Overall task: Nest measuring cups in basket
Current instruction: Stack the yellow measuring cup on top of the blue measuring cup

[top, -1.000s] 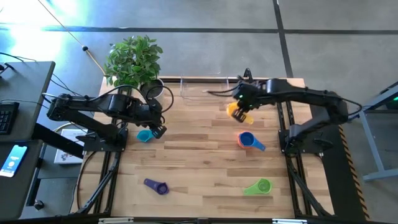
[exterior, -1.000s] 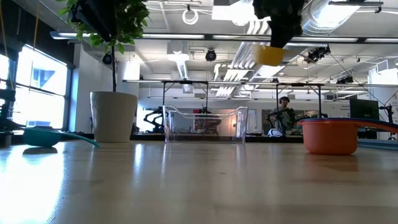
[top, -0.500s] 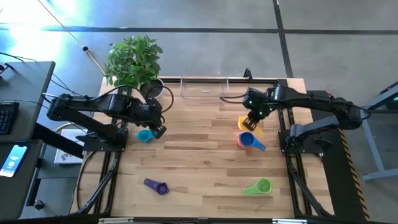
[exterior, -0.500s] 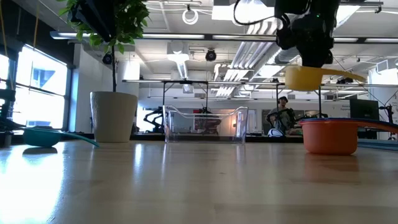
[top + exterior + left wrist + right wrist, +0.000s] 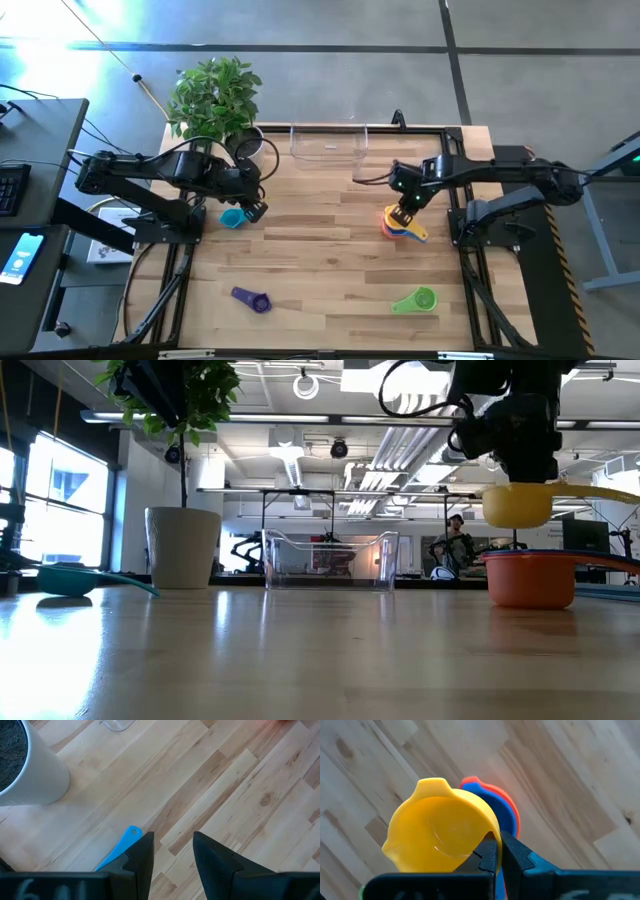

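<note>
The yellow cup (image 5: 516,507) is hanging level over the orange cup (image 5: 530,580), and both handles point the same way. I should carry on moving it down with my right gripper until its bowl sits inside the orange cup.
My right gripper (image 5: 405,205) is shut on the yellow cup (image 5: 518,505), which hangs just above the orange cup (image 5: 530,578). The blue cup (image 5: 501,810) sits inside the orange one. My left gripper (image 5: 172,855) is open over the table's left part, right beside the teal cup (image 5: 232,217), which lies on the wood with its handle (image 5: 120,847) next to one finger. The purple cup (image 5: 252,298) and the green cup (image 5: 418,299) lie near the near edge. The clear basket (image 5: 328,142) stands at the far edge. My right gripper pinches the yellow cup's side wall at its rim (image 5: 496,836), one finger inside the bowl and one outside. The fingers come from above, pointing down. The cup is upright and lifted clear of the orange and blue cups below it.
A white plant pot (image 5: 183,547) with a leafy plant stands at the far left corner, beside the basket. Bare wood lies in the table's middle (image 5: 320,240). A person (image 5: 455,545) shows in the room beyond the table.
My right gripper has carried the yellow cup from near the basket toward the near edge and down, and now holds it just over the orange and blue cups. The cup has come down from high up to a little above the orange cup's rim.
</note>
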Controlling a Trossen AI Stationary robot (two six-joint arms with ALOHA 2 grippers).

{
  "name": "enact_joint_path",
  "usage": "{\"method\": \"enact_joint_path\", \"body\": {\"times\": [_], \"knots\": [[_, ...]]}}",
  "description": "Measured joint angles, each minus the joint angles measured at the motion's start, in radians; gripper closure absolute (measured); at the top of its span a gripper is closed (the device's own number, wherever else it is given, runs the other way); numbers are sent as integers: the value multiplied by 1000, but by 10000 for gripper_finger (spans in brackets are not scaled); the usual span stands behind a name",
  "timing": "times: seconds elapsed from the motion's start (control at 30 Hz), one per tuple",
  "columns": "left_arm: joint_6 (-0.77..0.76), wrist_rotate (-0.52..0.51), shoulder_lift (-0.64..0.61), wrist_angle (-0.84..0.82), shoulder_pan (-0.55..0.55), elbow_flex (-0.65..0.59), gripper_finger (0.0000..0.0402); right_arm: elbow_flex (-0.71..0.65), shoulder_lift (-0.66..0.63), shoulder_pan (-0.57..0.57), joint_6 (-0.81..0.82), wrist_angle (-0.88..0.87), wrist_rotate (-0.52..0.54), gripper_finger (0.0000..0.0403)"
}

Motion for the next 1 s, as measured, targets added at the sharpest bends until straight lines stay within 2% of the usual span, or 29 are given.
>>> {"method": "enact_joint_path", "body": {"times": [0.23,0.43,0.8,1.0], "knots": [[0,0,0,1,0,0,275,-45,0,13,-7,29,-2,403],[0,0,0,4,0,0,275,-50,12,13,-82,35,-2,403],[0,0,0,6,0,0,275,-50,111,10,-132,49,18,403],[0,0,0,6,0,0,275,-50,121,10,-136,55,23,402]]}}
